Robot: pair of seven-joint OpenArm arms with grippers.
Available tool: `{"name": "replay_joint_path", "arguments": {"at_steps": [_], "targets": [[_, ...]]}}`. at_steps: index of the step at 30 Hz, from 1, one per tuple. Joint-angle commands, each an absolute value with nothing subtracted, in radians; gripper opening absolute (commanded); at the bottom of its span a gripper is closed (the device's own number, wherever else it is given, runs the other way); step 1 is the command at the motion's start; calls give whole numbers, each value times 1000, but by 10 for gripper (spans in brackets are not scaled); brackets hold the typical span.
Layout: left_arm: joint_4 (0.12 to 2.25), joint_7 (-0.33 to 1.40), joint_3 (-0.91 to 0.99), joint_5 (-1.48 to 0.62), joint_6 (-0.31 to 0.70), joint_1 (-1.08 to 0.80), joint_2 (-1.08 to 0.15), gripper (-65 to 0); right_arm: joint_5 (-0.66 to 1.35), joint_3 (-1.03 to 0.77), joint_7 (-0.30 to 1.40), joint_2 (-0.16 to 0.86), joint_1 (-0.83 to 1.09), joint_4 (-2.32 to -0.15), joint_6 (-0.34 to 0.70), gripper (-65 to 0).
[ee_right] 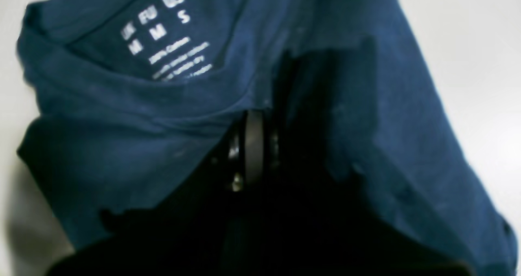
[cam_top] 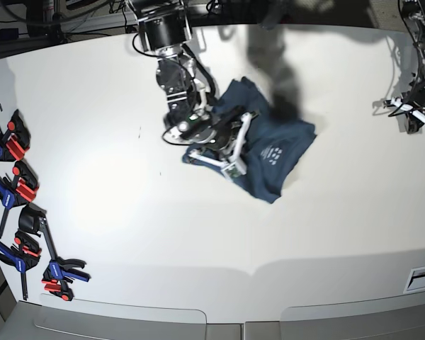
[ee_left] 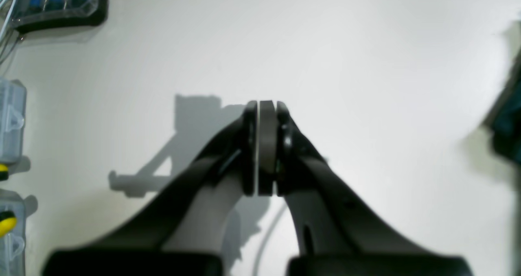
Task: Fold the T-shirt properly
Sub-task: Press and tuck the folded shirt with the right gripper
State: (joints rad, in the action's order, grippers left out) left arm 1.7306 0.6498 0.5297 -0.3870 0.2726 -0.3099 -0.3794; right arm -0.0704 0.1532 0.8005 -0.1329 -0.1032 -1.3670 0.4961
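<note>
Next, my right gripper presses near the T-shirt's neck label, slides the T-shirt toward the clamps (cam_top: 15,184) and turns it square, since it lies crooked (cam_top: 273,131) under the gripper mid-table.
The dark navy T-shirt (cam_top: 283,138) lies bunched in the middle of the white table (cam_top: 127,184), its pale printed neck label (cam_top: 273,154) facing up. In the right wrist view the T-shirt (ee_right: 122,137) fills the frame, with the label (ee_right: 171,40) at upper left. My right gripper (ee_right: 254,115) is shut and its tip sits at a fold below the collar. No cloth shows between the pads. In the base view the right gripper (cam_top: 239,145) rests on the shirt's left part. My left gripper (ee_left: 266,103) hangs shut and empty over bare table, far right in the base view (cam_top: 400,108).
Several blue, red and black clamps (cam_top: 21,191) lie along the table's left edge. Clear plastic boxes (ee_left: 10,121) and a tray of blue parts (ee_left: 57,1) sit left of the left gripper. A dark blurred shape (ee_left: 506,121) is at that view's right edge.
</note>
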Motion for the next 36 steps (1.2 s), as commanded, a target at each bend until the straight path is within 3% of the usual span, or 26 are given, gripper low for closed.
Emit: {"name": "replay_joint_path", "arguments": {"at_steps": [1,12,21,27,36], "targets": [[1749,616,537,-394,273,-305,-397,-650,-68,124,801,-118,-121,-1381,484,-650],[1749,612,537,-394,273,-305,-397,-650,163,-208,939,1,-121,-1393,451,-650],[1749,612,537,-394,273,-305,-396,-650,509,-260,1002,-17,-121,-1560,666,-650],[1749,612,537,-394,273,-305,-396,-650,434,-171,990,-19,-134,-1604,698,-650],[1749,611,537,-395,273,-305,-396,-650,42,94,780,46,-136,-1603,698,-650]]}}
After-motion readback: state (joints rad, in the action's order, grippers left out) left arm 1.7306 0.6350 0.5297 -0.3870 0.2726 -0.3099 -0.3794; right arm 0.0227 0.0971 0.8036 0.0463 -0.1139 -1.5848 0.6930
